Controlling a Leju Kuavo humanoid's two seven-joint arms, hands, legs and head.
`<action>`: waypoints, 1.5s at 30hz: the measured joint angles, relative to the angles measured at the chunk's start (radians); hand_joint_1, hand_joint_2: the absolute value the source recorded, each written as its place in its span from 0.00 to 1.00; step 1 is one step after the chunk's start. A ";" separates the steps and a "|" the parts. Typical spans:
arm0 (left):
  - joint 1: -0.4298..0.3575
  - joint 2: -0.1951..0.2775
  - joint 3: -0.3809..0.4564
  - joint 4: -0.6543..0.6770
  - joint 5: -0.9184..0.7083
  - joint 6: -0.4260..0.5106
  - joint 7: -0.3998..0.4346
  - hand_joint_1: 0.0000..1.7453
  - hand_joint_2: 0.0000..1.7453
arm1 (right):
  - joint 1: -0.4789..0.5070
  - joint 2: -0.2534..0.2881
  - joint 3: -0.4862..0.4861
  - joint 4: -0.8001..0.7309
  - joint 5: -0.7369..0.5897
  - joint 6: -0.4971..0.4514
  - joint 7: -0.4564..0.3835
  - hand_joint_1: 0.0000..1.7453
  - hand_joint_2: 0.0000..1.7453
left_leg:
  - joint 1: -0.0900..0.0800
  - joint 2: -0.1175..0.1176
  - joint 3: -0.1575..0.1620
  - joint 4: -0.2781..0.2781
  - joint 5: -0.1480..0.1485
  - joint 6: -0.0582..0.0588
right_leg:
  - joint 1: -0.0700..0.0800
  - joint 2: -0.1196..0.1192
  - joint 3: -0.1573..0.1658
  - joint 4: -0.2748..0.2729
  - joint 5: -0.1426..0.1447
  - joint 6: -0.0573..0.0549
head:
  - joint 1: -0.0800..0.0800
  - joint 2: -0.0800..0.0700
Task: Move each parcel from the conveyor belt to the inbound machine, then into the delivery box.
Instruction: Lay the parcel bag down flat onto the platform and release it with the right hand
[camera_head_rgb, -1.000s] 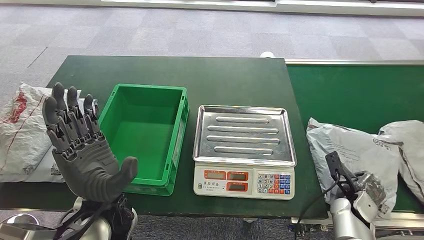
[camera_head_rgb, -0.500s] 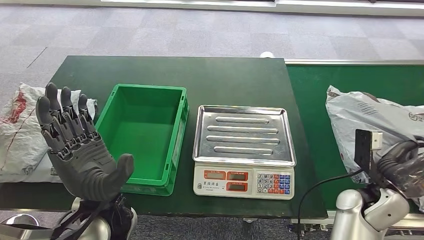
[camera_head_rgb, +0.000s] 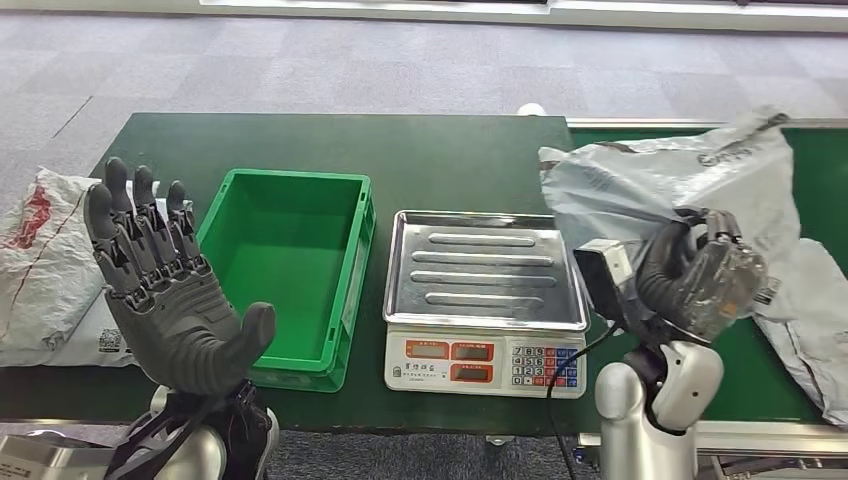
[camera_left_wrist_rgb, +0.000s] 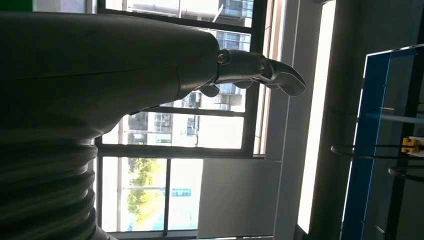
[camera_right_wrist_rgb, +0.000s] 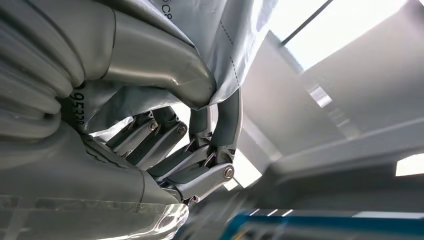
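Observation:
The parcel's loose film will hang over the box's rim when I lower the parcel in, because the crumpled grey parcel (camera_head_rgb: 672, 182) spreads wider than the green box (camera_head_rgb: 283, 265).
My right hand (camera_head_rgb: 705, 280) grips a grey plastic parcel (camera_head_rgb: 650, 180) and holds it up in the air beside the right edge of the scale. In the right wrist view the fingers (camera_right_wrist_rgb: 200, 160) and thumb pinch the grey parcel film (camera_right_wrist_rgb: 220, 35). The scale (camera_head_rgb: 485, 295) with its steel tray stands bare in the middle of the table. The green box (camera_head_rgb: 285, 265) sits left of it with nothing inside. My left hand (camera_head_rgb: 170, 300) is raised near the front left, palm up and fingers spread, holding nothing; its fingers (camera_left_wrist_rgb: 260, 70) stretch out in the left wrist view.
A second grey parcel (camera_head_rgb: 815, 310) lies on the green conveyor belt (camera_head_rgb: 820, 150) at the right. A white bag with red print (camera_head_rgb: 45, 260) lies at the table's left edge. Bare table stretches behind the box and scale.
My right hand has lifted the grey parcel off the belt and carried it left and up toward the scale. The left hand has barely shifted.

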 joint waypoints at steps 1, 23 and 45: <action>-0.003 0.000 0.000 0.002 0.001 0.000 0.000 0.00 1.00 | -0.001 -0.002 0.046 0.010 0.005 0.003 0.005 1.00 1.00 | 0.000 -0.001 0.000 0.000 0.000 0.000 | 0.000 -0.001 0.000 0.000 0.000 0.000 | 0.000 0.000; -0.021 0.009 -0.026 0.017 0.030 0.037 0.000 0.00 1.00 | -0.055 -0.036 0.409 0.310 -0.041 0.055 0.028 1.00 1.00 | 0.001 -0.003 -0.001 0.000 0.000 -0.002 | 0.000 -0.002 0.000 0.000 0.000 -0.001 | 0.000 0.000; -0.021 0.017 -0.033 0.025 0.047 0.055 0.000 0.00 1.00 | -0.083 -0.084 0.444 0.410 -0.236 0.188 0.006 0.00 0.00 | 0.001 -0.003 -0.001 0.000 0.000 -0.002 | 0.000 -0.002 0.000 0.000 0.000 -0.001 | 0.000 0.000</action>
